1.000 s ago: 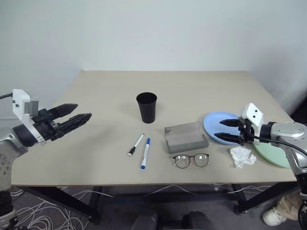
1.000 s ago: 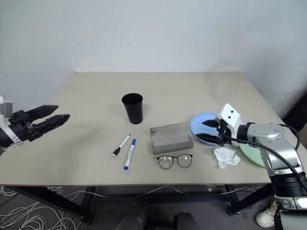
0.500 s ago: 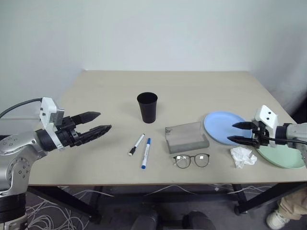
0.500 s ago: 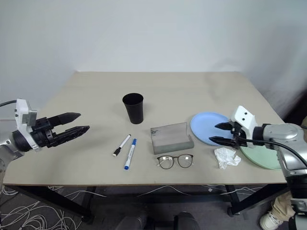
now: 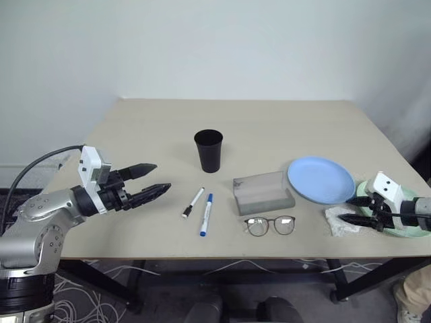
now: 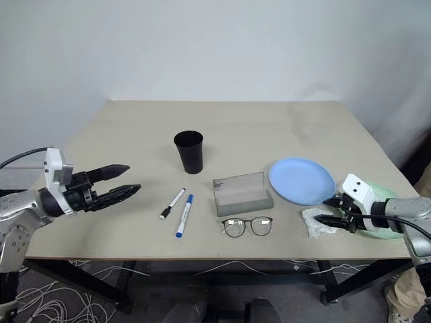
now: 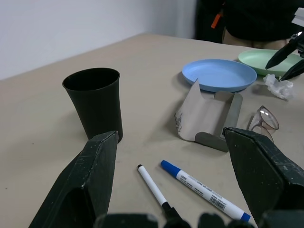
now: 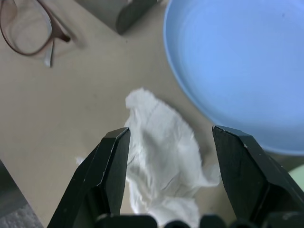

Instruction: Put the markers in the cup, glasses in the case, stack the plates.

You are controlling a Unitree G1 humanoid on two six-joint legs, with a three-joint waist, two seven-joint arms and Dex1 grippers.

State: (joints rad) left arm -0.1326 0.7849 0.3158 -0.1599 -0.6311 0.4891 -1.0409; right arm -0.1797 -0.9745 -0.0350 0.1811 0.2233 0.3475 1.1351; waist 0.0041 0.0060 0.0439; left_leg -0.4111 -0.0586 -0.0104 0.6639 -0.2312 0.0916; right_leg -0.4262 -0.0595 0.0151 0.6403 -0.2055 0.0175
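My right gripper's fingers are on both sides of the tissue. I should move back to the mint green plate's rim and stack that plate on the light blue plate.
The black cup stands upright mid-table. In front of it lie two markers, one black-capped and one blue-capped. To their right sits the grey case with its lid raised, and the glasses lie just in front of it. The light blue plate and the mint green plate rest side by side at the right. My left gripper hovers open left of the markers, pointing at them. My right gripper is open over a crumpled white tissue, between the two plates.
The tissue lies near the table's front right edge, touching neither plate that I can see. Bare tabletop stretches behind the cup and along the left side. A white wall stands behind the table.
My left gripper has moved right and slightly down, closer to the markers. My right gripper has swung right and down, from over the blue plate's edge to above the tissue. Both stay open.
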